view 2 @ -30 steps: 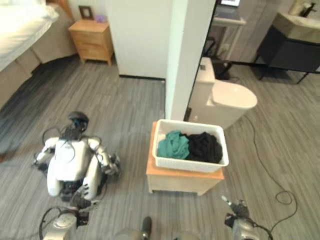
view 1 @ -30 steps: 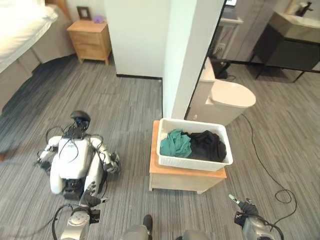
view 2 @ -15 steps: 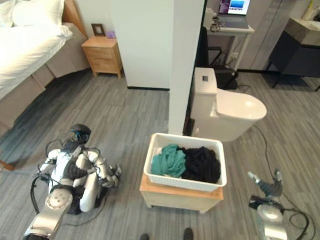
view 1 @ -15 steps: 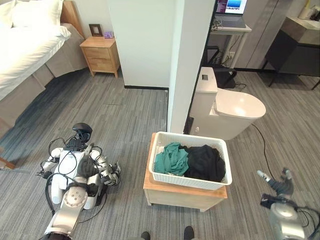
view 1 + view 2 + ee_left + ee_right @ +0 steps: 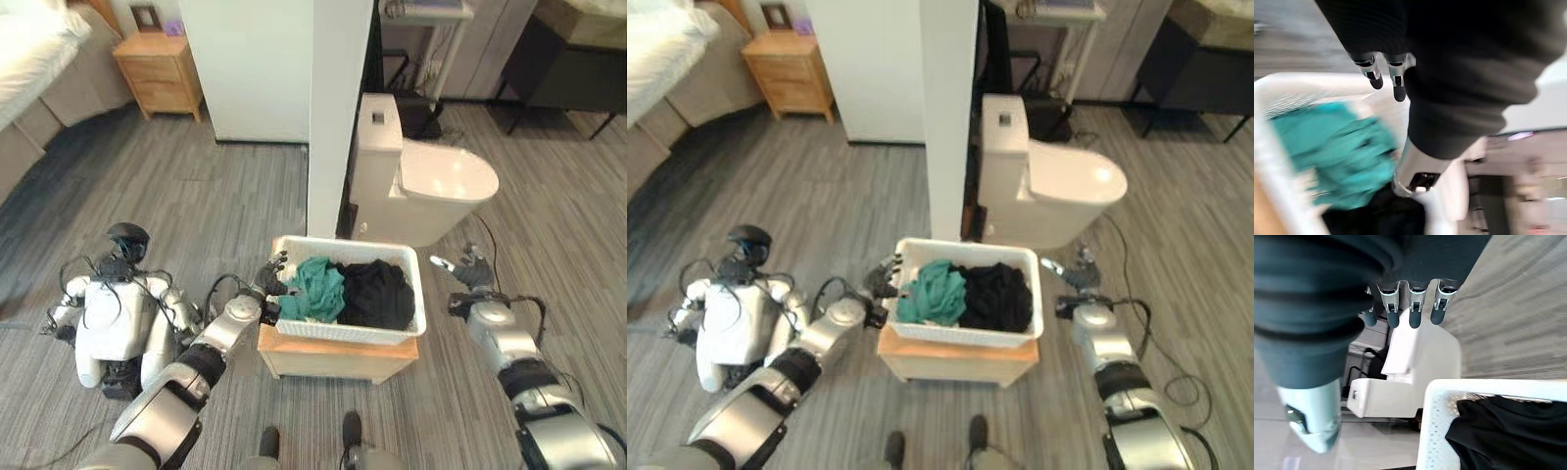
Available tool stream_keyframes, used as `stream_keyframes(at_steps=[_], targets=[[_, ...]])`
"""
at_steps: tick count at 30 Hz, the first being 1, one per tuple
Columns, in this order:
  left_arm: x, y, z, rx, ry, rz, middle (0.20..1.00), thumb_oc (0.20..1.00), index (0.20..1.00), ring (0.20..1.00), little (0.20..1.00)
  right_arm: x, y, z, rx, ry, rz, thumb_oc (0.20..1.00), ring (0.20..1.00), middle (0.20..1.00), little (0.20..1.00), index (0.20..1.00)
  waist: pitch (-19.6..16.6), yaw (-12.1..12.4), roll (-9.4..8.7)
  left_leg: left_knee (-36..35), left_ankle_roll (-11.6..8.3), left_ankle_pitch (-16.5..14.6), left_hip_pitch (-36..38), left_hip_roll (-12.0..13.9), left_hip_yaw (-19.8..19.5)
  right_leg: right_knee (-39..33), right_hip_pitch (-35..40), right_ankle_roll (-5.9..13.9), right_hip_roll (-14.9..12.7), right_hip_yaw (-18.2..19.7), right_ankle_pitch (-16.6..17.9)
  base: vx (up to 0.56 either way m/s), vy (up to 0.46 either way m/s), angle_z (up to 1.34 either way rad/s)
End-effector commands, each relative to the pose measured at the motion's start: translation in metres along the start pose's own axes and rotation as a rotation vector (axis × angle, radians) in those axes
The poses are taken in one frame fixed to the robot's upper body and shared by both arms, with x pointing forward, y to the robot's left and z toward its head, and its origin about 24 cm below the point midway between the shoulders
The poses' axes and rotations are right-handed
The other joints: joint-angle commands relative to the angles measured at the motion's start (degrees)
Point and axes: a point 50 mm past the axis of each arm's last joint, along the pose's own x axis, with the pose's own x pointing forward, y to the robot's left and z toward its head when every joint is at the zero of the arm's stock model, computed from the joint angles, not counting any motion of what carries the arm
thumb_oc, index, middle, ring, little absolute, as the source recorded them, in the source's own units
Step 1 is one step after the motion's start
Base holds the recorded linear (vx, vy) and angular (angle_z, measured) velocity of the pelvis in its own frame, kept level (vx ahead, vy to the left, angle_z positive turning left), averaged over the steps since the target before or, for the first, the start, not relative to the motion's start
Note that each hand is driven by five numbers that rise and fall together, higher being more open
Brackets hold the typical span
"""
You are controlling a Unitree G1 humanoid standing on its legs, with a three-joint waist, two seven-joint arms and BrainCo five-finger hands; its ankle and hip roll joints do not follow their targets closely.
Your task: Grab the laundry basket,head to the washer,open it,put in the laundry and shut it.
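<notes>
I expect the teal garment and black clothes [image 5: 342,291] to travel along inside the basket and stay in place when I carry it, because they lie slumped below the basket's rim [image 5: 350,335].
A white laundry basket [image 5: 343,331] sits on a low wooden stand [image 5: 333,358] in front of me. It holds a teal garment [image 5: 312,287] on its left and black clothes [image 5: 375,294] on its right. My left hand [image 5: 270,278] is at the basket's left rim, open, with its straight fingers [image 5: 1374,78] over the rim [image 5: 1266,147] and the teal garment [image 5: 1327,147]. My right hand [image 5: 468,278] hangs open just right of the basket and apart from it. Past its straight fingers [image 5: 1415,314] lie the basket's corner [image 5: 1432,431] and the black clothes [image 5: 1498,426].
A white toilet [image 5: 431,181] stands right behind the basket, beside a white wall end [image 5: 328,108]. Another small robot [image 5: 113,318] sits on the grey floor to the left. A wooden nightstand [image 5: 157,69] and a bed corner [image 5: 34,54] are at the far left.
The camera has shifted and the basket is a little further left in view. Both arms have come up and forward: the left hand has reached the basket's left rim, the right hand has moved in beside its right side.
</notes>
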Motion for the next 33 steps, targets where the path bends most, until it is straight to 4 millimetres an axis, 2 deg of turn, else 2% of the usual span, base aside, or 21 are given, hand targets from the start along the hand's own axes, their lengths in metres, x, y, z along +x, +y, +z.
stream_keyframes(at_steps=[1,6,10,11,14,16,17,20,21,25,26,27,30,33], targets=[[0.015,0.025,0.04,0.125,-0.014,0.116,1.0,1.0,1.0,1.0,1.0,0.011,-0.006,0.051,0.035,-0.162,0.001,1.0,1.0,1.0,1.0,1.0,3.1,0.4,1.57,-0.9,1.31,0.1,-2.3,1.0,-1.5,3.3,-0.9,4.21,-2.4,0.4,-4.1,-0.09,0.012,-0.06],[0.017,0.044,0.061,0.14,-0.027,0.232,1.0,1.0,1.0,1.0,1.0,0.015,-0.016,0.056,0.03,-0.175,-0.036,1.0,1.0,1.0,1.0,1.0,5.0,0.2,1.56,-0.9,1.48,0.6,-3.4,0.2,-0.9,3.5,-2.2,4.31,-2.8,0.6,-3.8,-0.04,0.011,0.0],[0.012,0.063,0.101,0.134,-0.165,0.339,1.0,1.0,1.0,1.0,1.0,0.011,-0.028,0.052,0.022,-0.194,-0.073,1.0,1.0,1.0,1.0,1.0,5.9,0.4,1.87,-0.9,1.65,0.5,-3.7,-0.2,-1.1,3.7,-2.5,4.31,-3.0,0.4,-4.0,0.0,0.0,0.0],[0.011,0.063,0.108,0.117,-0.202,0.343,1.0,1.0,1.0,1.0,1.0,0.009,-0.032,0.049,0.019,-0.196,-0.081,1.0,1.0,1.0,1.0,1.0,6.1,0.4,1.98,-0.9,1.7,0.5,-3.7,-0.3,-1.1,3.8,-2.6,4.34,-3.1,0.4,-4.0,0.0,0.0,0.0],[-0.005,0.061,0.156,0.126,-0.446,0.359,1.0,1.0,1.0,1.0,1.0,-0.001,-0.047,0.033,0.011,-0.193,-0.118,1.0,1.0,1.0,1.0,1.0,6.5,0.7,2.17,-0.9,1.75,0.4,-3.9,-0.4,-1.4,3.7,-2.6,4.32,-3.2,0.1,-4.1,0.01,-0.02,0.03],[-0.01,0.059,0.162,0.128,-0.495,0.353,1.0,1.0,1.0,1.0,1.0,-0.005,-0.052,0.026,0.012,-0.184,-0.127,1.0,1.0,1.0,1.0,1.0,6.4,0.9,2.21,-0.9,1.77,0.3,-3.9,-0.5,-1.6,3.7,-2.6,4.3,-3.3,0.0,-4.1,0.02,-0.026,0.06],[-0.017,0.055,0.17,0.111,-0.566,0.343,1.0,1.0,1.0,1.0,1.0,-0.011,-0.058,0.014,0.017,-0.166,-0.147,1.0,1.0,1.0,1.0,1.0,6.4,1.2,2.39,-0.9,1.75,0.2,-4.1,-0.6,-1.8,3.4,-2.4,4.32,-3.3,-0.3,-4.2,0.03,-0.03,0.01],[-0.017,0.052,0.167,0.084,-0.563,0.341,1.0,1.0,1.0,1.0,1.0,-0.014,-0.061,0.007,0.029,-0.151,-0.157,1.0,1.0,1.0,1.0,1.0,6.7,1.2,2.61,-0.9,1.61,0.3,-4.5,-0.7,-1.9,3.0,-2.3,4.29,-3.3,-0.6,-4.2,0.02,-0.026,0.04],[-0.012,0.055,0.158,0.049,-0.51,0.347,1.0,1.0,1.0,1.0,1.0,-0.014,-0.059,0.008,0.043,-0.152,-0.153,1.0,1.0,1.0,1.0,1.0,6.9,1.1,2.59,-0.9,1.49,0.3,-4.7,-0.6,-1.9,2.8,-2.3,4.22,-3.3,-0.6,-4.2,0.0,0.0,0.0],[-0.007,0.056,0.148,0.02,-0.451,0.346,1.0,1.0,1.0,1.0,1.0,-0.013,-0.058,0.01,0.048,-0.153,-0.153,1.0,1.0,1.0,1.0,1.0,7.1,0.9,2.56,-0.9,1.4,0.4,-4.9,-0.6,-1.9,2.7,-2.5,4.2,-3.3,-0.6,-4.1,0.01,-0.006,0.05],[0.0,0.054,0.13,-0.04,-0.371,0.326,1.0,1.0,1.0,1.0,1.0,-0.011,-0.056,0.014,0.057,-0.157,-0.155,1.0,1.0,1.0,1.0,1.0,7.3,0.7,2.57,-0.9,1.32,0.5,-5.2,-0.6,-1.7,2.6,-2.7,4.16,-3.2,-0.6,-4.0,0.0,0.002,0.09],[0.003,0.053,0.124,-0.054,-0.338,0.32,1.0,1.0,1.0,1.0,1.0,-0.01,-0.054,0.016,0.059,-0.162,-0.153,1.0,1.0,1.0,1.0,1.0,7.4,0.5,2.57,-0.9,1.28,0.5,-5.4,-0.6,-1.6,2.5,-2.9,4.12,-3.2,-0.5,-4.0,0.0,-0.001,0.11],[0.009,0.051,0.107,-0.058,-0.242,0.312,1.0,1.0,1.0,1.0,1.0,-0.006,-0.051,0.022,0.083,-0.169,-0.152,1.0,1.0,1.0,1.0,1.0,7.8,0.2,2.46,-0.9,1.13,0.6,-5.9,-0.5,-1.2,2.3,-3.4,4.12,-3.1,-0.5,-3.8,-0.01,-0.003,0.04],[0.014,0.051,0.099,-0.057,-0.166,0.325,1.0,1.0,1.0,1.0,1.0,-0.003,-0.044,0.03,0.097,-0.189,-0.138,1.0,1.0,1.0,1.0,1.0,8.0,-0.3,2.28,-0.9,1.03,0.6,-6.2,-0.4,-1.0,2.2,-3.7,4.11,-2.9,-0.2,-3.6,0.0,0.0,0.0]])
